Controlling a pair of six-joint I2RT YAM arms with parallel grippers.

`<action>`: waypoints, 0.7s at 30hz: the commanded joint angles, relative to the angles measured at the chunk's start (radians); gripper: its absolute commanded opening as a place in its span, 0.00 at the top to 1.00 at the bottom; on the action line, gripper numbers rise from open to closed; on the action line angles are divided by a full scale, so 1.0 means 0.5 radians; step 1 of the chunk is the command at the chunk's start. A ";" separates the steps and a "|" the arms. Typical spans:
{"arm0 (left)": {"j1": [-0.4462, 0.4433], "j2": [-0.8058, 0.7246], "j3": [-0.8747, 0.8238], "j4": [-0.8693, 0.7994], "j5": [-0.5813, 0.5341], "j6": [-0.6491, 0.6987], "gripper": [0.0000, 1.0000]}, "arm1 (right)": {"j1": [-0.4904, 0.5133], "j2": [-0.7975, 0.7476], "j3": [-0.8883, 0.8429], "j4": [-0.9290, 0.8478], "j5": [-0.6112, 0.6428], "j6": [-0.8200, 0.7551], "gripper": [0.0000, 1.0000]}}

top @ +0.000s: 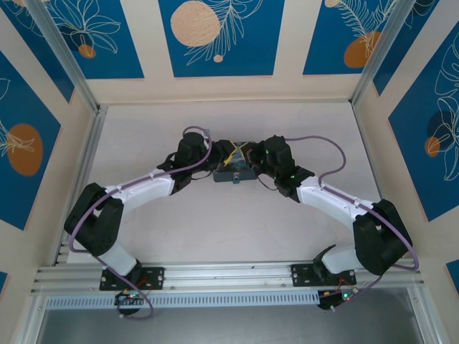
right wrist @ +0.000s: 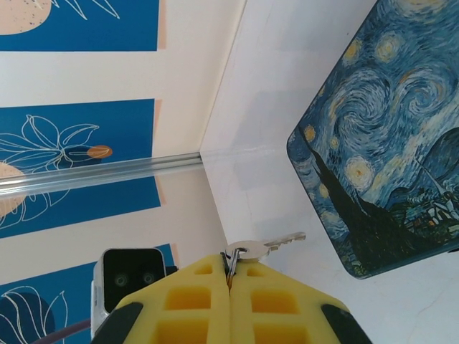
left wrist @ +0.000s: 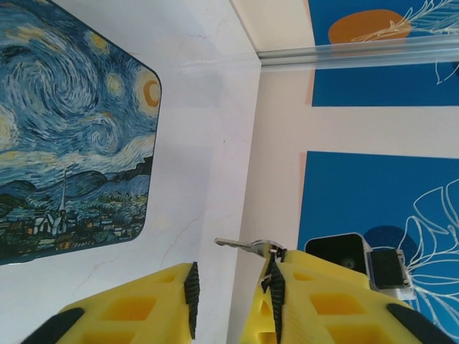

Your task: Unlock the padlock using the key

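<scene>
The key lies crosswise at the fingers of the robot's right gripper, so the left gripper should hold the ring while the right gripper opens, moves back and takes hold again closer to the key's head.
The key, small and silver, sticks out sideways from the tips of my right gripper. That gripper is shut on the key's ring end, above the white table beside the painted box. In the left wrist view the same key points left, just past my left gripper's right fingertip. My left gripper is open with the right gripper's tip and the key's ring between its pads. From above, both grippers meet over the box, the left gripper facing the right gripper. A tiny pale spot at the box's near edge may be the padlock; I cannot tell.
The starry-night box lies flat in the middle of the white table. Blue-and-cream patterned walls and aluminium posts close in the back and sides. Each wrist camera sees the other arm's camera housing.
</scene>
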 commanded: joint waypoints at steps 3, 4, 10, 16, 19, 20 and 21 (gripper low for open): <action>-0.019 0.027 0.065 0.080 -0.013 -0.019 0.73 | 0.009 0.013 0.018 0.072 -0.026 0.050 1.00; -0.020 0.027 0.065 0.082 -0.014 -0.019 0.73 | 0.009 0.011 0.013 0.076 -0.029 0.052 1.00; -0.019 0.030 0.064 0.089 -0.025 -0.027 0.80 | 0.009 0.028 0.006 0.084 -0.047 0.080 1.00; -0.020 0.026 0.061 0.097 -0.030 -0.031 0.91 | 0.009 0.045 -0.013 0.104 -0.042 0.100 1.00; -0.018 0.030 0.059 0.098 -0.030 -0.027 1.00 | 0.009 0.043 -0.019 0.126 -0.041 0.093 1.00; -0.019 0.030 0.058 0.095 -0.027 -0.023 1.00 | 0.007 0.039 -0.022 0.128 -0.044 0.090 1.00; -0.015 0.030 0.059 0.090 -0.027 -0.018 1.00 | 0.003 0.026 -0.026 0.125 -0.050 0.084 0.94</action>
